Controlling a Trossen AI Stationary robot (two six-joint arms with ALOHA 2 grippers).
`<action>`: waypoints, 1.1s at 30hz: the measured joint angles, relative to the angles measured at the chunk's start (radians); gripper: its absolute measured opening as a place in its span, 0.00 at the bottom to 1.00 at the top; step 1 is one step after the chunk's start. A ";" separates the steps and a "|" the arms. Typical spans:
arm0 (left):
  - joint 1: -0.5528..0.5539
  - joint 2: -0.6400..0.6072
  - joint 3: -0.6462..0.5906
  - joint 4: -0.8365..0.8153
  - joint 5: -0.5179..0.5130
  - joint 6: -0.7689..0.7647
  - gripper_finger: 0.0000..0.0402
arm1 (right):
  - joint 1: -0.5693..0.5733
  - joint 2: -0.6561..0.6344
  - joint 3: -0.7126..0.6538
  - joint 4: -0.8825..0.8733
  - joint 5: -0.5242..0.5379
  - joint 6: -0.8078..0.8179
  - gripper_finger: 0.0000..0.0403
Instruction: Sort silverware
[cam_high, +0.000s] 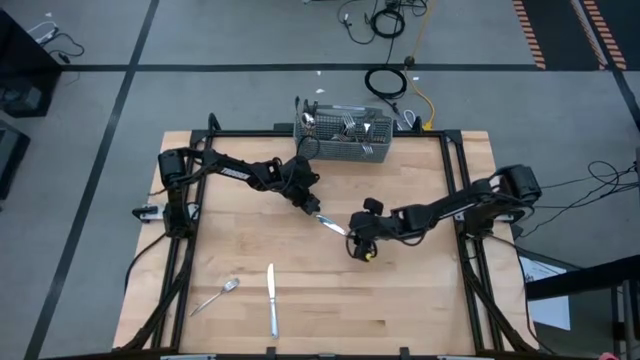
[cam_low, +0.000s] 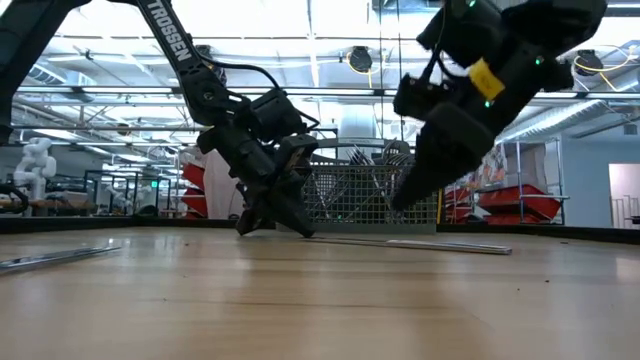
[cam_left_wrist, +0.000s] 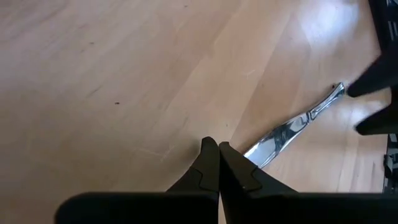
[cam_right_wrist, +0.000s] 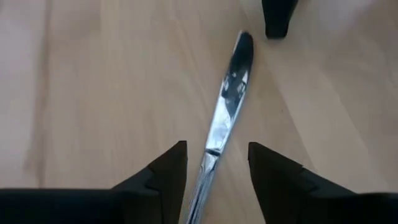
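The knife's blade tip (cam_right_wrist: 246, 38) is beside my closed left gripper, so that gripper should back away and open before my right gripper grasps the knife's handle (cam_right_wrist: 202, 186).
A silver table knife (cam_high: 331, 223) lies flat on the wooden table between my two grippers, its blade (cam_right_wrist: 229, 93) toward the left arm. My left gripper (cam_left_wrist: 216, 148) is shut, its tips down at the table beside the blade's tip. My right gripper (cam_right_wrist: 217, 158) is open and held a little above the table (cam_low: 405, 195), one finger on each side of the knife's handle (cam_right_wrist: 202, 180) without touching it. More silverware stands in the grey mesh basket (cam_high: 345, 155) at the far edge. My left gripper's shut fingertips (cam_left_wrist: 231, 155) stand slanting down right beside the knife's blade tip (cam_left_wrist: 255, 152). I cannot tell whether they touch it. The knife lies flat on the table.
A fork (cam_high: 216, 297) and a second knife (cam_high: 272, 300) lie flat near the table's front edge, left of centre. Bare wood spreads at the front right. A black frame runs around the table's edge.
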 joint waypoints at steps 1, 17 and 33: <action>0.000 0.000 0.000 0.001 0.000 0.000 0.01 | 0.000 0.011 0.000 0.001 -0.003 0.002 0.41; 0.002 0.000 0.000 0.019 -0.012 -0.027 0.03 | 0.039 0.211 0.015 -0.058 0.091 0.240 0.11; 0.124 -0.071 -0.001 -0.041 0.061 -0.047 0.17 | 0.039 0.152 0.010 -0.056 0.160 0.321 0.02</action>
